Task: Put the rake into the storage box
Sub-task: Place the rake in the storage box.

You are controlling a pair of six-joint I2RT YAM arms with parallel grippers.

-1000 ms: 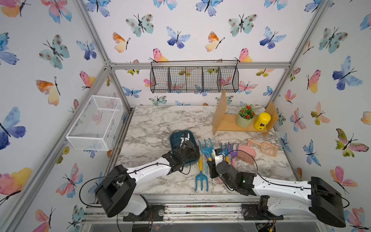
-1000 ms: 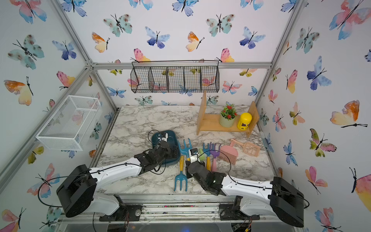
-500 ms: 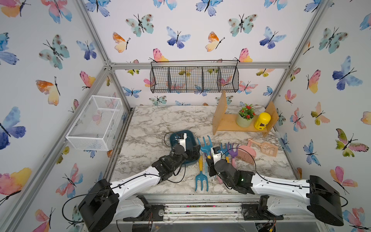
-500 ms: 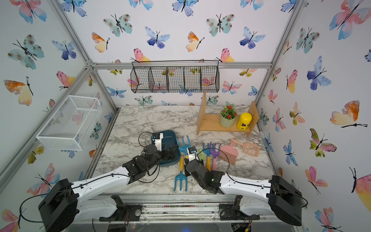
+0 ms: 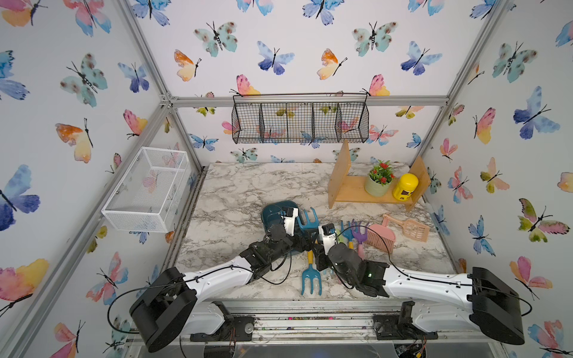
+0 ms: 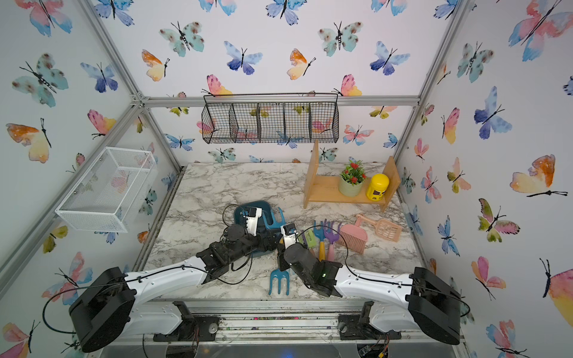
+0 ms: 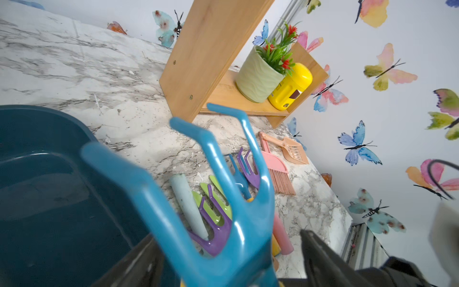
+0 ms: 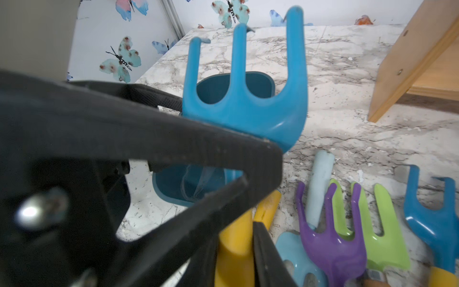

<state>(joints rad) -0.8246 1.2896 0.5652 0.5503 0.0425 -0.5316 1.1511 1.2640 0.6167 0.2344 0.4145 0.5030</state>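
Observation:
My right gripper is shut on the rake's yellow handle point(image 8: 235, 256), so next my left gripper closes on the neck before my right one opens and moves back.
The rake point(image 5: 308, 221) point(image 6: 274, 221) has a blue three-pronged head and a yellow handle. It stands up off the marble beside the dark teal storage box point(image 5: 273, 214) point(image 6: 242, 210) point(image 7: 49, 186) point(image 8: 258, 82). My right gripper point(image 5: 313, 246) point(image 8: 236, 236) is shut on its yellow handle. My left gripper point(image 5: 302, 240) point(image 7: 226, 236) straddles the neck below the rake head point(image 7: 223, 223) point(image 8: 248, 106). Its jaws are apart, with a gap beside one finger point(image 7: 320, 253). The box holds no tool.
A blue fork point(image 5: 311, 279) lies near the front edge. Purple, green and blue tools point(image 5: 356, 232), a pink brush point(image 5: 381, 237) and a peach scoop point(image 5: 412, 227) lie to the right. A wooden shelf point(image 5: 341, 173) stands at the back right. Wire baskets hang on the walls.
My left arm swung right from over the storage box to the rake, and its jaws are still wide open around the rake's neck. The right gripper kept its hold on the handle.

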